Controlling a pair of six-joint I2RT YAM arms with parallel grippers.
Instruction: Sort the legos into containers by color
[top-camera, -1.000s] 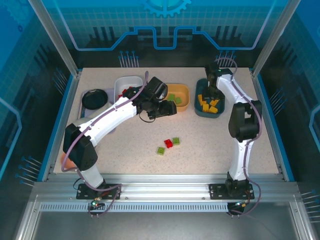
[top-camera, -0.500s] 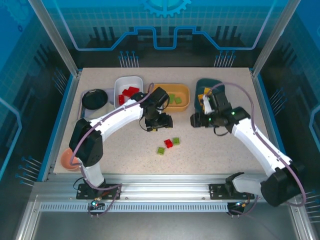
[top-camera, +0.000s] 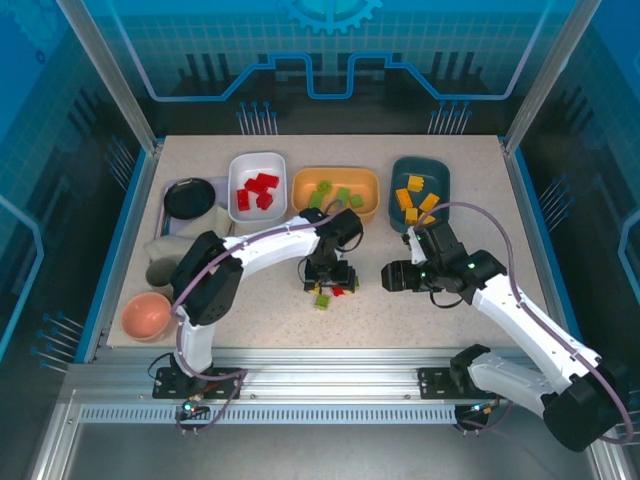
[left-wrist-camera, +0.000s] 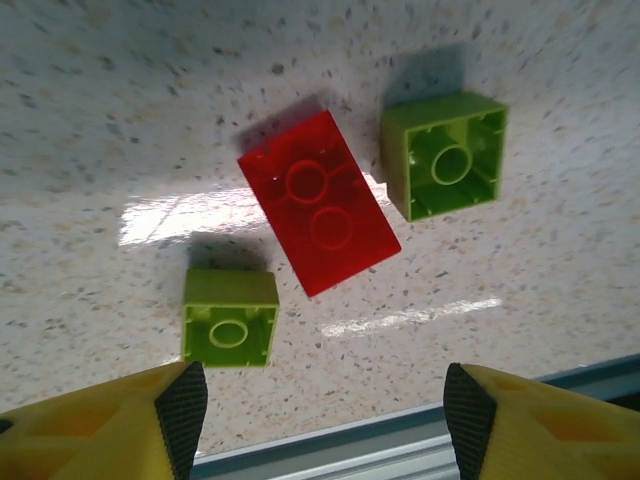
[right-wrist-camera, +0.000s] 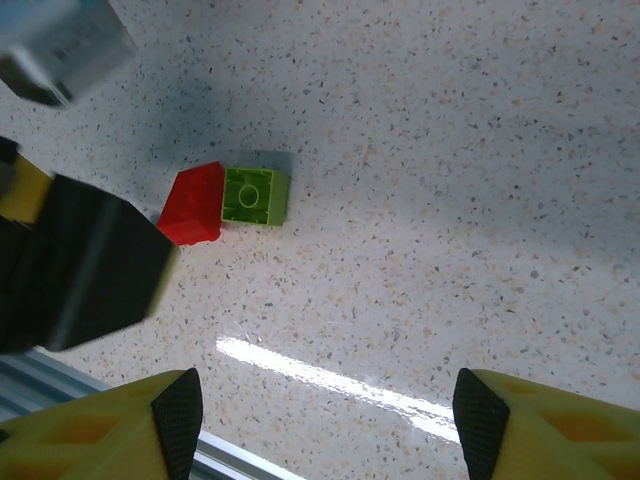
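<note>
The robot's left gripper is in the way of its right gripper reaching the green bricks, so the left gripper should first bring the red brick to the white bowl.
Three loose legos lie on the table: a red brick between two green bricks. My left gripper hovers open right over them, nothing between its fingers. My right gripper is open over bare table just right of them, and its view takes in the red brick and one green brick. At the back, the white bowl holds red bricks, the orange bowl green ones, the dark teal bowl yellow-orange ones.
A black round dish sits at the back left and a small pink bowl at the front left. The metal rail of the table's front edge lies close below the loose bricks. The left gripper's body shows in the right wrist view.
The left gripper came forward from the orange bowl to above the loose bricks. The right arm left the teal bowl and swung out over the table beside them.
</note>
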